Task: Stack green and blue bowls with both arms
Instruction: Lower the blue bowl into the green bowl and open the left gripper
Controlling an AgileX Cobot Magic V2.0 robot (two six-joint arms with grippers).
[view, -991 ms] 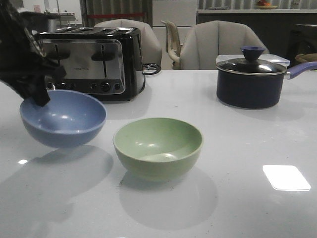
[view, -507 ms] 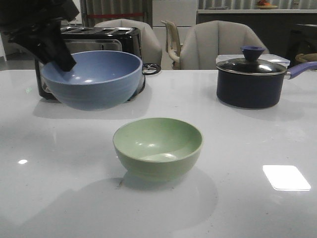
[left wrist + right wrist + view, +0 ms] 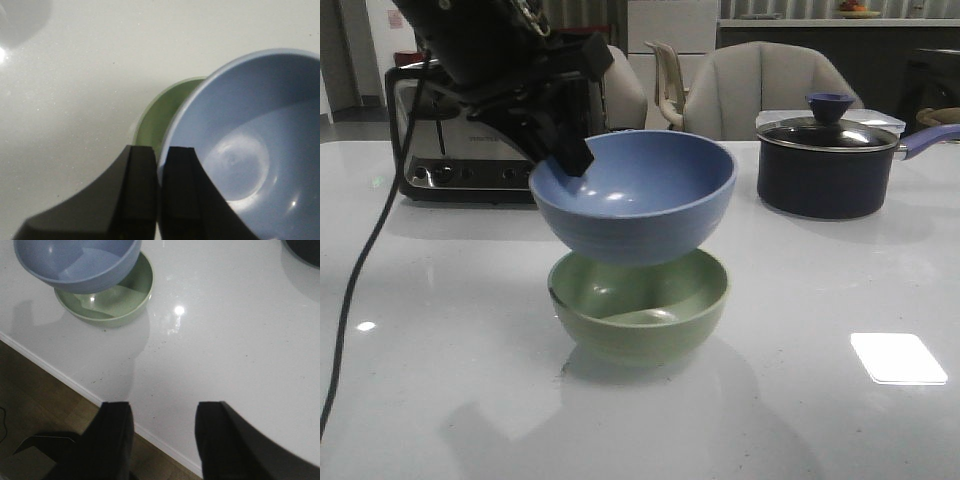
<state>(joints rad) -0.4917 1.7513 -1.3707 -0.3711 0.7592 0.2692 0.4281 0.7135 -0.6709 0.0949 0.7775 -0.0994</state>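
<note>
I should keep lowering my left gripper, as the blue bowl's base [image 3: 638,250] hangs over the green bowl's opening [image 3: 645,292], until the blue bowl rests inside, and then let go.
The dusty blue bowl [image 3: 635,195] hangs in the air just above the pale green bowl [image 3: 640,305], which rests on the white table [image 3: 800,420]. My left gripper [image 3: 572,160] is shut on the blue bowl's left rim, one finger inside and one outside. In the left wrist view the blue bowl [image 3: 250,145] covers most of the green bowl [image 3: 160,117], and the left gripper [image 3: 160,152] pinches its rim. In the right wrist view my right gripper [image 3: 162,410] stands open over the table's front edge, with both the blue bowl [image 3: 75,262] and the green bowl [image 3: 117,302] far from it.
A black and chrome toaster [image 3: 450,150] stands at the back left behind the left arm. A dark saucepan with a blue knob [image 3: 828,160] sits at the back right. A black cable [image 3: 365,260] hangs down on the left. Chairs stand behind the table.
The left arm has carried the blue bowl up from the left side of the table and rightward until it hangs over the green bowl. The green bowl has stayed put.
</note>
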